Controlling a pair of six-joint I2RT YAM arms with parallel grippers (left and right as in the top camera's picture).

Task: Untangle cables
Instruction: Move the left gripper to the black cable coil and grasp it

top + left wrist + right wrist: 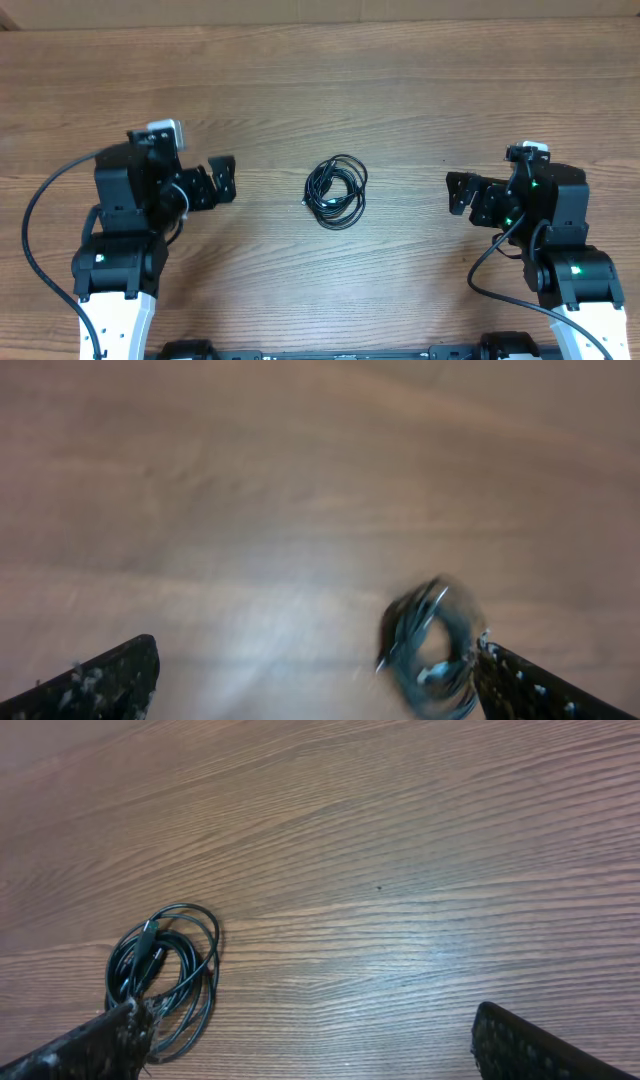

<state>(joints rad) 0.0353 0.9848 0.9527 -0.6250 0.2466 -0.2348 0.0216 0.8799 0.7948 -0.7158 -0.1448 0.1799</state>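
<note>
I keep moving until the bundle's nearest edge is between my fingers, because the way from my open left gripper to the black bundle is clear.
The cables lie as one coiled black bundle on the wooden table, midway between my arms. My left gripper is open and empty, well left of the bundle. My right gripper is open and empty, well right of it. In the left wrist view the bundle is blurred, low and right, next to the right finger; the gripper holds nothing. In the right wrist view the bundle lies at lower left, by the left finger; the gripper spans bare wood.
The wooden table fills all views. Thick black robot cables loop beside the left arm base and the right arm base. The table's far edge runs along the top of the overhead view.
</note>
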